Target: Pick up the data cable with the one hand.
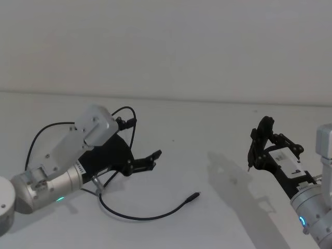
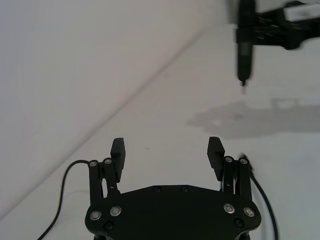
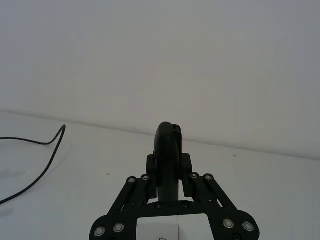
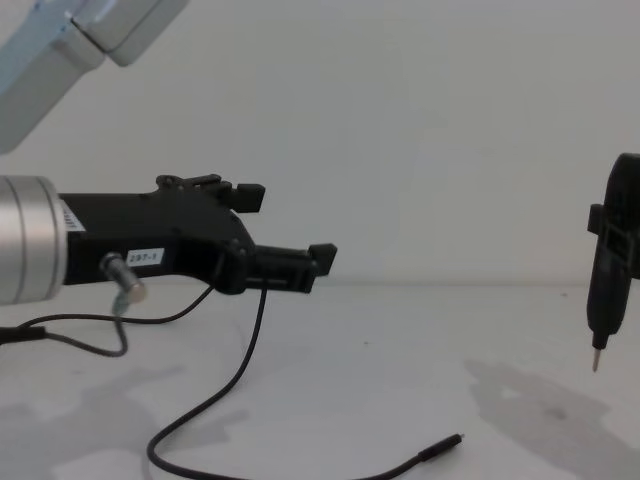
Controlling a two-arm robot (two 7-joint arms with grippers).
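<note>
The cord holds a wide, smooth curve (image 4: 155,442), so I expect the slim plug (image 4: 440,448) to keep sticking out in front of my left gripper when I lift the cord.
The data cable (image 1: 148,217) lies on the white table as a thin black cord curving to a slim plug (image 1: 194,195), which also shows low in the chest view (image 4: 440,450). My left gripper (image 1: 151,160), black and angular on a silver wrist with a green ring, hovers above the cable's rear stretch. Its jaws stand open with nothing between them (image 2: 166,149). The cord passes under it on both sides (image 2: 263,196). My right gripper (image 1: 258,148) stays at the right, shut on a black pen-shaped tool (image 3: 167,150) with a pale tip (image 4: 596,358).
A thin dark wire with a silver plug (image 4: 126,286) hangs from the left wrist. The white table (image 1: 207,129) ends at a plain white wall behind. Shadows of the right arm (image 1: 228,171) fall on the table between the grippers.
</note>
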